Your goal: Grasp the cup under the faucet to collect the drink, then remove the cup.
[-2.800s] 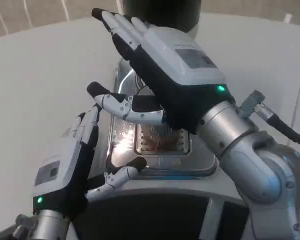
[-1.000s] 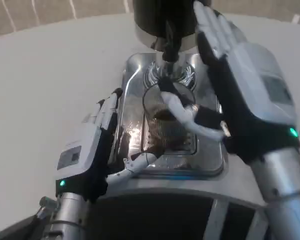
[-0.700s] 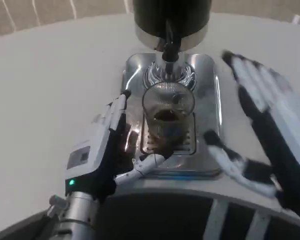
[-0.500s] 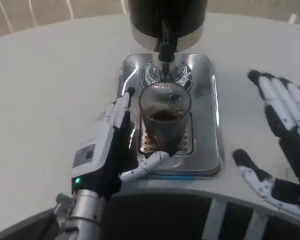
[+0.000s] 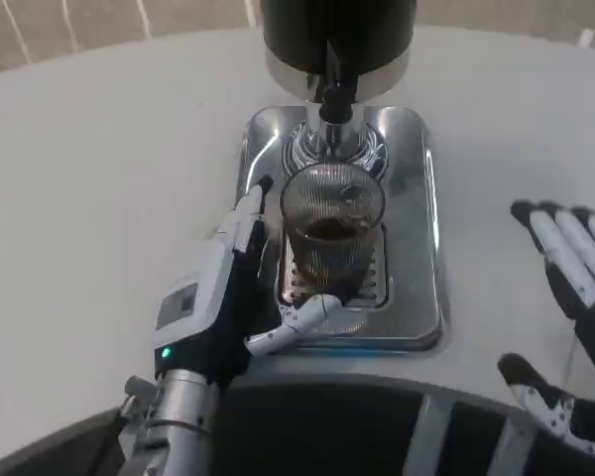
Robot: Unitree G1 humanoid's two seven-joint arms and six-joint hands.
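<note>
The dark drink (image 5: 332,230) will stay well below the cup's rim when the robot carries the cup away, because tall clear glass (image 5: 312,198) shows above the drink.
A ribbed clear glass cup (image 5: 329,230) with dark drink in its bottom stands on the chrome drip tray (image 5: 416,228), just in front of the black faucet (image 5: 335,99). My left hand (image 5: 223,302) is open right beside the cup's left side, fingers stretched along it and thumb curling under its front. I cannot tell whether the fingers touch the glass. My right hand (image 5: 573,297) is open at the right edge of the picture, well away from the tray.
The dispenser's dark body (image 5: 337,30) rises behind the tray. A white round table (image 5: 99,178) spreads out to the left and right. A dark curved edge (image 5: 357,426) runs along the bottom of the picture.
My right hand has pulled away from the cup to the far right and lower. My left hand has moved closer to the cup, its thumb now reaching under the front.
</note>
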